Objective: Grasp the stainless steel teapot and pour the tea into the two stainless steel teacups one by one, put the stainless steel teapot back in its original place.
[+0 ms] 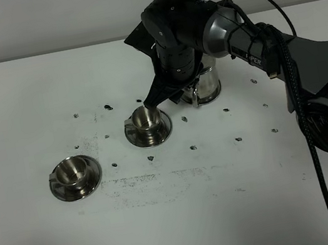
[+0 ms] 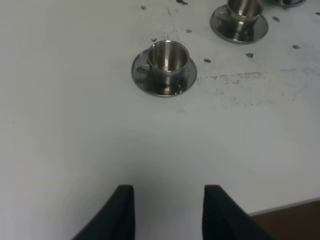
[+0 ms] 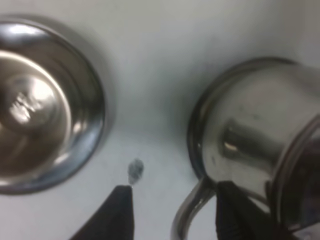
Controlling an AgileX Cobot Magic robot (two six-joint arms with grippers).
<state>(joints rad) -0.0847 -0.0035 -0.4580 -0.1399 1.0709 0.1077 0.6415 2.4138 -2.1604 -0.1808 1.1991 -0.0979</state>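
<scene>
One finger of my right gripper crowds the teapot's side (image 3: 237, 150) at the base of the loop handle. I should lift clear and come around to the loop handle's front (image 1: 195, 98).
The stainless steel teapot (image 1: 209, 83) stands upright on the white table behind the near teacup, its lid hidden by my right arm. My right gripper (image 1: 169, 99) is open and low beside it. In the right wrist view the teapot (image 3: 255, 135) fills one side, and its loop handle (image 3: 190, 212) sits between the open fingers of my right gripper (image 3: 172, 215). One teacup (image 1: 146, 120) on its saucer is right next to that gripper. The other teacup (image 1: 73, 172) stands further left and shows in the left wrist view (image 2: 167, 56). My left gripper (image 2: 167, 212) is open and empty. No tea shows clearly.
Small dark specks (image 1: 193, 148) are scattered over the white table (image 1: 241, 198). A smudged grey streak (image 1: 161, 180) runs in front of the cups. The right arm's black cable (image 1: 309, 135) hangs at the right. The table's front edge (image 2: 290, 210) shows in the left wrist view.
</scene>
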